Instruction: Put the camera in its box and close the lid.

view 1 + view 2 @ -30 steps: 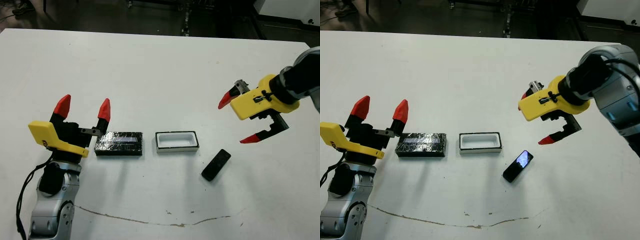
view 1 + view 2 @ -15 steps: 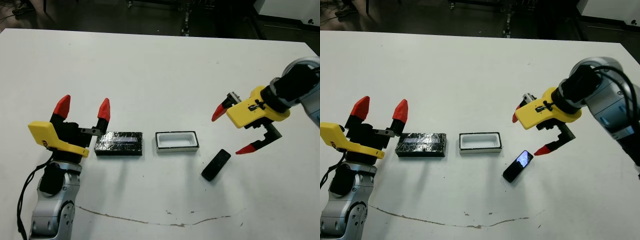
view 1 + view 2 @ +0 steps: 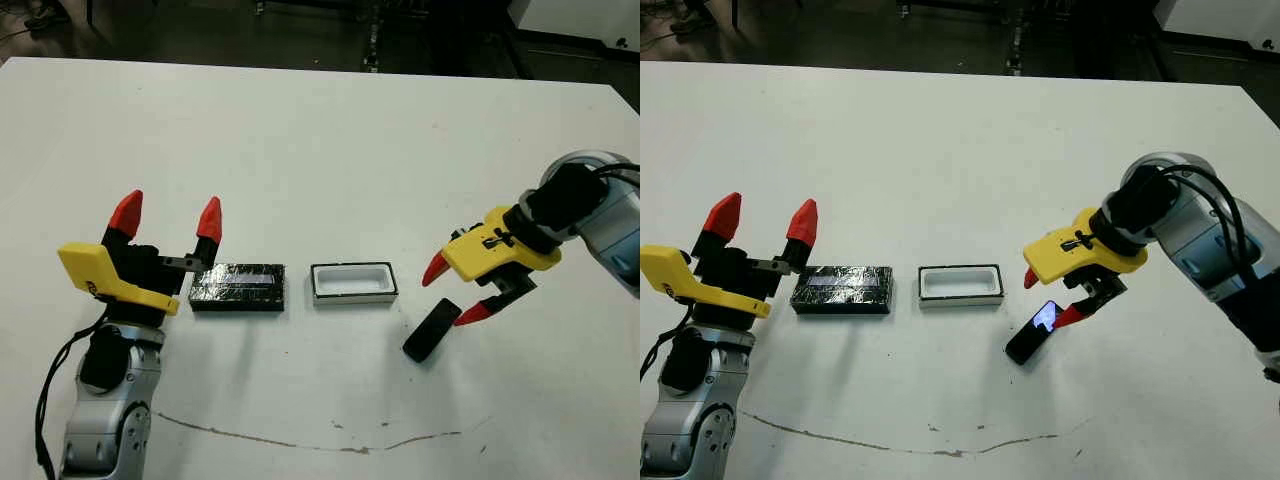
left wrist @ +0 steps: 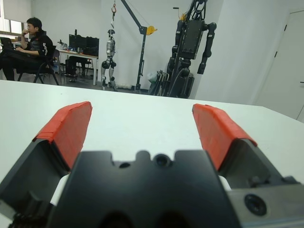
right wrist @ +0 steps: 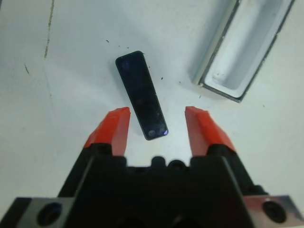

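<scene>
The white hollow (image 3: 354, 279) matches the long, round-cornered shape of the camera (image 3: 432, 330), so I expect the camera to sink inside the hollow's white border when the robot lowers it there.
The camera (image 3: 430, 331), a slim black glossy bar, lies slanted on the table to the right of the box (image 3: 353, 282), a shallow white-lined tray with a dark rim. My right gripper (image 3: 454, 292) is open and sits low over the camera's far end, one red fingertip on each side; the right wrist view shows the camera (image 5: 141, 94) reaching in between the fingertips (image 5: 116, 124) and the box (image 5: 249, 46) beyond. The black lid (image 3: 238, 287) with its pale strip lies left of the box. My left gripper (image 3: 167, 215) stands open, raised just left of the lid.
A thin dark crack line (image 3: 300, 440) runs across the table (image 3: 300, 150) near its front edge. Beyond the table, the left wrist view shows a seated person (image 4: 28, 47) and robot stands (image 4: 190, 47).
My right gripper has come down and leftward, from above the table to straddling the camera's far end. The left arm, lid, box and camera have not moved.
</scene>
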Tool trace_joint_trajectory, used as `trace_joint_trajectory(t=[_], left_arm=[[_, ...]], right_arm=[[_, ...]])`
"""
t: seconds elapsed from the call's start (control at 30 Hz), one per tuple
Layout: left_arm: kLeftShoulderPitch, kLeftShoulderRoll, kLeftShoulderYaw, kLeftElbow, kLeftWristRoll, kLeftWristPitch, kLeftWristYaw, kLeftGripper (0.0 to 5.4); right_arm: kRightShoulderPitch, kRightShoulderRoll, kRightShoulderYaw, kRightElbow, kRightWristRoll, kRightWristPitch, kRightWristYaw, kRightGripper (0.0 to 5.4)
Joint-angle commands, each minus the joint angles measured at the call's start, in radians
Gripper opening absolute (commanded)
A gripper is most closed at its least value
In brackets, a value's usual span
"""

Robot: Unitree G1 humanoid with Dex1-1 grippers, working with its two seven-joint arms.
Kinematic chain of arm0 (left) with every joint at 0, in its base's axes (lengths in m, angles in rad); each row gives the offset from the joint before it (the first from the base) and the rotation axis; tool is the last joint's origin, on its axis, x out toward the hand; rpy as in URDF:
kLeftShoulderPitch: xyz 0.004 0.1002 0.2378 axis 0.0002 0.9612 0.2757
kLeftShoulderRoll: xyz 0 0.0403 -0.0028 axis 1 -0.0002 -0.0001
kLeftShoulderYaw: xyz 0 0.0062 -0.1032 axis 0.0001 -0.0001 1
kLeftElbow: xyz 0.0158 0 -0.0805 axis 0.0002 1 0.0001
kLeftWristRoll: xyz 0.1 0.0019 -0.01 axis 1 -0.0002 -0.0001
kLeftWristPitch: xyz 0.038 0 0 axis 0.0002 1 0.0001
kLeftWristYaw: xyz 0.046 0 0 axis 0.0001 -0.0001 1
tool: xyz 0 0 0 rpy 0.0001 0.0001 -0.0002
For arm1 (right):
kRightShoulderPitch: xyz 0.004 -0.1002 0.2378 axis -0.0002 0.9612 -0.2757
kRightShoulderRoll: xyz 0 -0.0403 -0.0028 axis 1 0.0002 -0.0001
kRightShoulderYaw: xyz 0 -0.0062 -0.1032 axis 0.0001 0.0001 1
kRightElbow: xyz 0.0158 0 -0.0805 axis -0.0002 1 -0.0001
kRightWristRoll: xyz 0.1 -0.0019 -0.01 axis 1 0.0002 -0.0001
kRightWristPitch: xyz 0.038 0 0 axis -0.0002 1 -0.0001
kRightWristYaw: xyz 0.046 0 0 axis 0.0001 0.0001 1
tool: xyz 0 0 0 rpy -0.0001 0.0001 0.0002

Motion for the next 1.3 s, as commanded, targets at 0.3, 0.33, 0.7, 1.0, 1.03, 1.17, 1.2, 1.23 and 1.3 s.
trace_joint_trajectory(t=[0.3,0.33,0.7,1.0,1.03,1.17,1.2,1.23,1.3], left_arm=[[0.015,-0.005,0.002,0.002,0.005,0.0,0.005,5.4],[0.015,-0.004,0.002,0.004,0.006,-0.001,0.003,5.4],[0.016,-0.005,0.0,0.005,0.006,-0.002,0.003,5.4],[0.015,-0.006,-0.004,0.01,0.012,-0.01,0.003,5.4],[0.015,-0.006,-0.004,0.012,0.013,-0.012,0.002,5.4],[0.015,-0.005,-0.005,0.008,0.015,-0.006,0.007,5.4],[0.015,-0.006,-0.005,0.008,0.015,-0.007,0.006,5.4],[0.015,-0.006,-0.005,0.009,0.014,-0.009,0.005,5.4],[0.015,-0.006,-0.005,0.011,0.018,-0.014,0.006,5.4]], right_arm=[[0.002,0.011,0.044,0.034,-0.047,-0.069,0.005,2.97],[0.002,0.012,0.047,0.037,-0.056,-0.079,0.005,3.12],[-0.014,0.027,0.071,0.095,-0.122,-0.157,0.005,4.76],[0.003,0.055,0.056,0.14,-0.123,-0.163,0.005,5.35],[0.006,0.058,0.052,0.143,-0.127,-0.166,0.005,5.35],[0.019,0.072,0.038,0.149,-0.14,-0.165,0.005,5.35],[0.023,0.076,0.032,0.152,-0.141,-0.171,0.005,5.35],[0.028,0.079,0.026,0.154,-0.143,-0.179,0.004,5.35],[0.038,0.085,0.012,0.157,-0.147,-0.208,-0.003,5.16]])
